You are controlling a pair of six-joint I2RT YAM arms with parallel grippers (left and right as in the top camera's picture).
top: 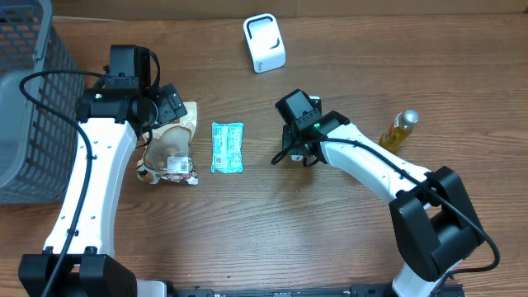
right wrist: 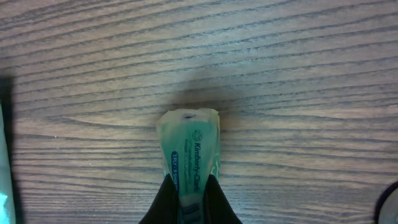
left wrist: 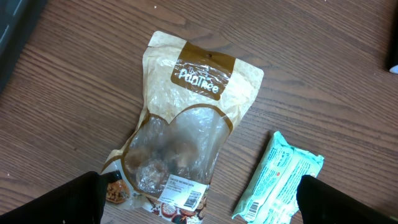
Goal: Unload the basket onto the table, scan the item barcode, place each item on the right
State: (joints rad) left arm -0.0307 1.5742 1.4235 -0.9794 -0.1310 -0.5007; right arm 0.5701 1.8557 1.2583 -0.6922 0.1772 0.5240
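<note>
The tissue packet is standing on edge in my right gripper with its Kimberly-Clark side (right wrist: 195, 149) facing up. I should open the gripper, tip the packet flat and spread my fingers around it.
My right gripper (right wrist: 189, 186) is shut on a small green Kimberly-Clark tissue packet (right wrist: 188, 146), pinched at its near end just above the wood table; in the overhead view this gripper (top: 294, 152) sits mid-table. A white barcode scanner (top: 264, 43) stands at the back centre. My left gripper (left wrist: 202, 202) is open, its fingers wide apart over a tan snack bag (left wrist: 186, 118) with a barcode label near its bottom end. A teal wipes pack (left wrist: 277, 180) lies right of the bag, under the right finger. Overhead, the left gripper (top: 169, 106) hovers above the bag (top: 169, 153).
A grey mesh basket (top: 29, 107) fills the left edge. A yellow bottle (top: 398, 129) lies at the right, beside the right arm. The teal wipes pack (top: 227, 148) lies between the two grippers.
</note>
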